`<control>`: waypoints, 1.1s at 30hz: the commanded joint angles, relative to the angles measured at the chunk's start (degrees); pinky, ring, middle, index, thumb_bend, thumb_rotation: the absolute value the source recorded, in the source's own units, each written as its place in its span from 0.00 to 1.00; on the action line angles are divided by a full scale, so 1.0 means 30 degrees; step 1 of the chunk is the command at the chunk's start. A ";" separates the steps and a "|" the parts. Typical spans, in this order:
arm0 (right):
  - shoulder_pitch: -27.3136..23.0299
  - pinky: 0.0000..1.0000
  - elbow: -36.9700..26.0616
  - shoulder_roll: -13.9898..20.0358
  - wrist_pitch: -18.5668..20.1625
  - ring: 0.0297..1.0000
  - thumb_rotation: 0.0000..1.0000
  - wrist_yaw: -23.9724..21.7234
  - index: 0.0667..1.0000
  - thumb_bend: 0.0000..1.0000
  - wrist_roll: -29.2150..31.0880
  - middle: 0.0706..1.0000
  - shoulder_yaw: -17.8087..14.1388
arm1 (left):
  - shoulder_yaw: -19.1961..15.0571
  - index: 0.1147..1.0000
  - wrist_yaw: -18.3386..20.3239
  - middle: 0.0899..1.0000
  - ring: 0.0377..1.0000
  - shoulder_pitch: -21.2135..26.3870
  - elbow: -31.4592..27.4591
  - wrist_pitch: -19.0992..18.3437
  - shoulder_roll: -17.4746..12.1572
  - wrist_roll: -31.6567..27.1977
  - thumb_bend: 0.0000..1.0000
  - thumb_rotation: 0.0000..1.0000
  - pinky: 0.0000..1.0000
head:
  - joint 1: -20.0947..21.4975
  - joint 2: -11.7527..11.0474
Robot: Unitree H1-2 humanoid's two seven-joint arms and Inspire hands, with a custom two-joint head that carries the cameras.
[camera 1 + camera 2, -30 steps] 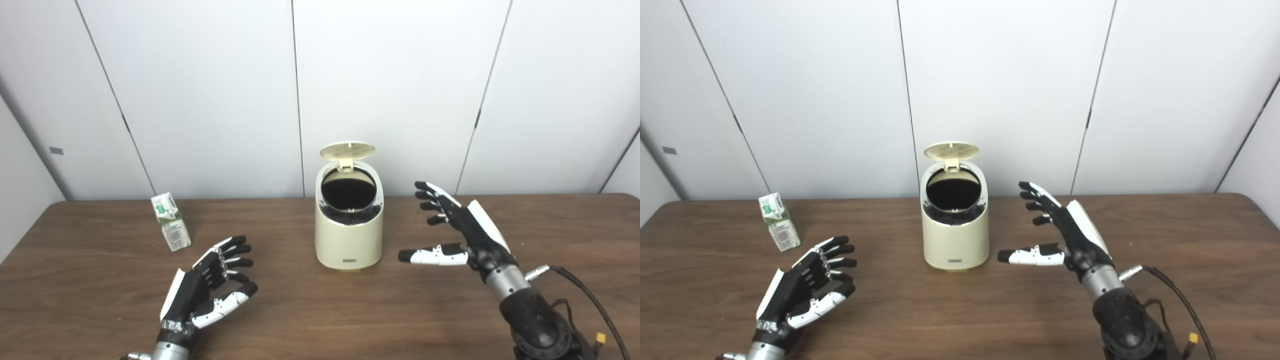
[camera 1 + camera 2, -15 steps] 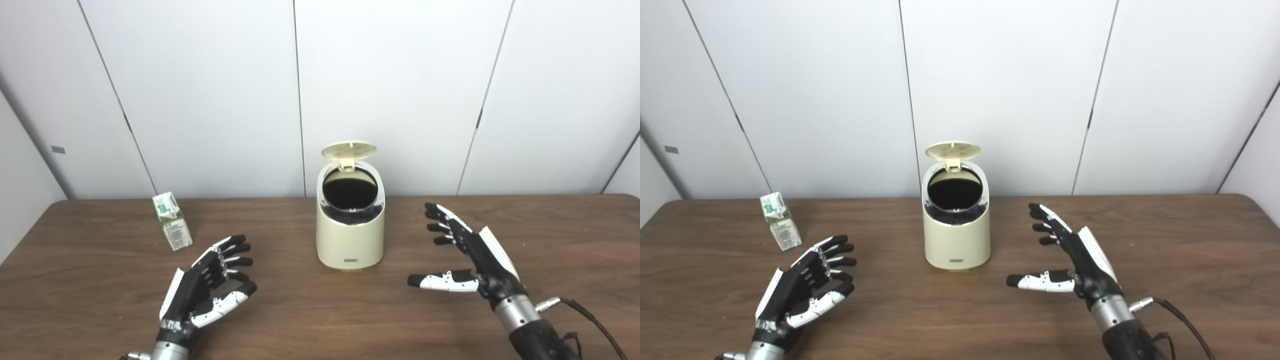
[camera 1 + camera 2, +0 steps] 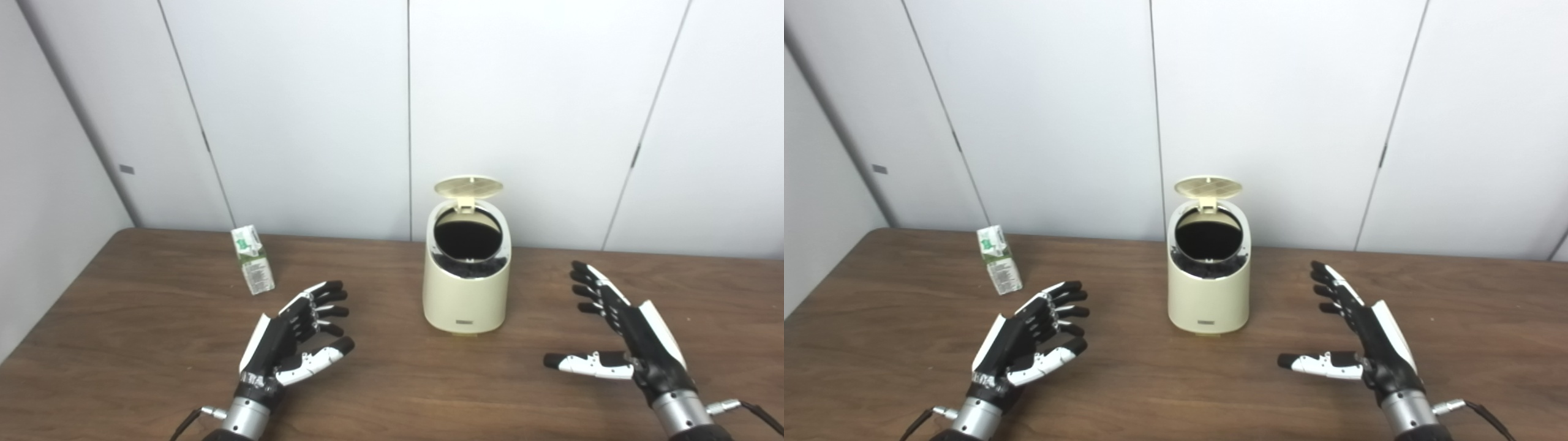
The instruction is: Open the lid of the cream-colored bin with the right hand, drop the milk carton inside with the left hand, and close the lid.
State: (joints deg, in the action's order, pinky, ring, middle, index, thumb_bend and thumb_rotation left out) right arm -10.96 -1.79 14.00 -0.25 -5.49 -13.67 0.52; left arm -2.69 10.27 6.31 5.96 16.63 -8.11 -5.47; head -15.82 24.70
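The milk carton (image 3: 253, 260) is long for the small bin (image 3: 467, 283), so the carton's end should still be in view inside the bin's opening when the robot drops the carton in.
The cream-colored bin (image 3: 467, 288) stands mid-table with its round lid (image 3: 468, 186) flipped up at the back and its dark opening showing. A small green-and-white milk carton (image 3: 252, 268) stands upright to the bin's left, near the table's far side. My left hand (image 3: 298, 337) hovers open over the table, below and right of the carton, holding nothing. My right hand (image 3: 618, 334) is open to the right of the bin, thumb pointing toward it, well apart from it.
The brown wooden table (image 3: 392, 380) reaches a white panelled wall behind. A grey wall borders the table's left end. A cable (image 3: 1482, 411) trails from my right wrist at the bottom right.
The camera has swung left, shifting the whole scene rightward. My right hand has drawn back from beside the bin, lower and nearer to me. The left hand, carton and open lid look unchanged.
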 commanded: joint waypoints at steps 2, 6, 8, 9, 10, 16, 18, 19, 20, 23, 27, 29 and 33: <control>-0.0339 0.79 -0.1099 0.0019 0.0401 0.88 0.05 0.0073 0.93 0.79 0.0255 0.91 -0.0166 | 0.0264 0.84 -0.0120 0.79 0.73 0.0010 -0.0125 0.0076 0.0408 -0.0136 0.71 0.16 0.63 | -0.0134 -0.0111; -0.0302 0.78 -0.1637 0.0045 0.0822 0.88 0.00 -0.0109 0.93 0.78 0.0356 0.91 -0.0070 | 0.0108 0.83 -0.0280 0.78 0.71 0.0056 -0.0068 0.0410 0.0403 -0.0052 0.73 0.16 0.61 | -0.0504 -0.0363; -0.0301 0.78 -0.2014 0.0002 0.1331 0.88 0.00 -0.0159 0.93 0.77 0.0298 0.91 -0.0066 | -0.0035 0.83 -0.0395 0.78 0.71 0.0107 -0.0251 0.0524 0.0273 0.0038 0.73 0.17 0.60 | -0.0614 -0.0425; -0.0305 0.77 -0.2189 -0.0036 0.1575 0.87 0.00 -0.0154 0.93 0.77 0.0260 0.91 -0.0067 | -0.0130 0.82 -0.0456 0.77 0.70 0.0159 -0.0363 0.0606 0.0173 0.0058 0.73 0.18 0.59 | -0.0700 -0.0488; -0.0303 0.76 -0.2413 -0.0084 0.1896 0.87 0.00 -0.0173 0.93 0.78 0.0264 0.90 -0.0069 | -0.0352 0.82 -0.0582 0.77 0.69 0.0263 -0.0603 0.0675 0.0044 0.0001 0.73 0.20 0.57 | -0.0745 -0.0516; -0.0330 0.75 -0.3122 -0.0185 0.2647 0.86 0.00 -0.0283 0.93 0.78 0.0365 0.90 -0.0022 | -0.1517 0.73 -0.1159 0.69 0.62 0.1004 -0.1772 0.0863 -0.0823 0.0320 0.73 0.22 0.50 | -0.0882 -0.0576; -0.0337 0.73 -0.3345 -0.0203 0.2847 0.85 0.00 -0.0310 0.92 0.78 0.0320 0.90 0.0015 | -0.1992 0.70 -0.1271 0.67 0.61 0.1398 -0.2311 0.0540 -0.1335 0.0143 0.74 0.20 0.50 | -0.0882 -0.0576; -0.0339 0.73 -0.3402 -0.0217 0.2880 0.85 0.00 -0.0303 0.92 0.78 0.0315 0.90 0.0026 | -0.2227 0.70 -0.1326 0.67 0.61 0.1605 -0.2560 0.0366 -0.1624 0.0141 0.73 0.20 0.50 | -0.0882 -0.0576; -0.0341 0.73 -0.3447 -0.0235 0.2920 0.85 0.00 -0.0297 0.92 0.78 0.0314 0.90 0.0030 | -0.2418 0.71 -0.1357 0.67 0.62 0.1788 -0.2738 0.0231 -0.1880 0.0145 0.73 0.20 0.51 | -0.0882 -0.0576; -0.0369 0.73 -0.3624 -0.0292 0.3082 0.85 0.00 -0.0346 0.92 0.78 0.0307 0.90 0.0039 | -0.2977 0.72 -0.1440 0.68 0.63 0.2455 -0.3159 -0.0368 -0.2910 0.0413 0.71 0.20 0.53 | -0.0906 -0.0632; -0.0454 0.73 -0.3823 -0.0277 0.3320 0.85 0.00 -0.0398 0.92 0.77 0.0168 0.90 0.0123 | -0.3403 0.74 -0.1471 0.71 0.69 0.3134 -0.3475 -0.1462 -0.4010 0.0515 0.73 0.22 0.59 | -0.0938 -0.0641; -0.0509 0.74 -0.3889 -0.0290 0.3421 0.85 0.00 -0.0410 0.92 0.77 0.0170 0.90 0.0149 | -0.3550 0.75 -0.1489 0.73 0.70 0.3446 -0.3397 -0.1727 -0.4396 0.0570 0.73 0.21 0.59 | -0.0955 -0.0648; -0.0619 0.73 -0.3969 -0.0255 0.3717 0.85 0.00 -0.0457 0.92 0.77 0.0089 0.90 0.0201 | -0.3814 0.77 -0.1609 0.74 0.71 0.4052 -0.2881 -0.1988 -0.4902 0.0660 0.74 0.20 0.59 | -0.0987 -0.0670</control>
State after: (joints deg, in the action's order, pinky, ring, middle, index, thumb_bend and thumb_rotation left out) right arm -10.71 -11.56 12.80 11.20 -7.00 -13.53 1.30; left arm -13.13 6.58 15.53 -2.06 10.24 -20.70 -3.97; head -18.72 22.68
